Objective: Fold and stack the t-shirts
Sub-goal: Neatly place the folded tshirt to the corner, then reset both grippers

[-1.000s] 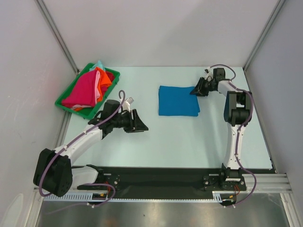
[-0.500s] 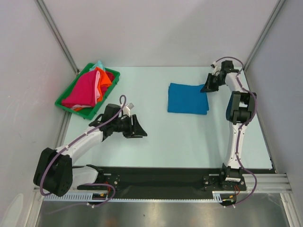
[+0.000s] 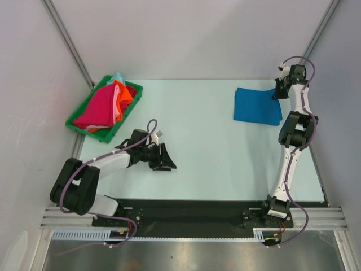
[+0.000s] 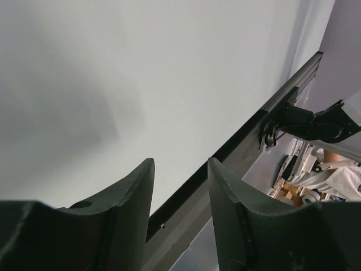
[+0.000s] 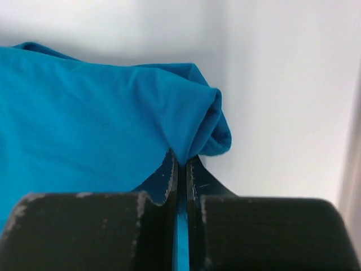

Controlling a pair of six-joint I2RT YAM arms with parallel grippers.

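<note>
The robot's right gripper should go on pulling the blue t-shirt [image 3: 256, 107] until it reaches the wall, since the t-shirt lies flat and the way to the back wall [image 3: 260, 77] is open.
A folded bright blue t-shirt [image 3: 257, 106] lies at the far right of the table. My right gripper [image 3: 277, 94] is shut on its far right corner; in the right wrist view the blue cloth [image 5: 101, 130] is pinched and bunched between the closed fingers [image 5: 181, 164]. Magenta [image 3: 98, 107], orange [image 3: 122, 95] and mint [image 3: 118, 76] t-shirts are piled in the green tray [image 3: 75, 125] at the far left. My left gripper [image 3: 168, 161] is open and empty, low over the table near its front left; its wrist view [image 4: 180, 169] shows bare table and the front rail.
The black front rail [image 3: 186, 212] runs along the near edge. Grey walls close in the left, back and right sides; the right wall is close to the right gripper.
My right gripper has dragged the blue t-shirt from the table's middle to the far right. My left arm has drawn back a little toward its base.
</note>
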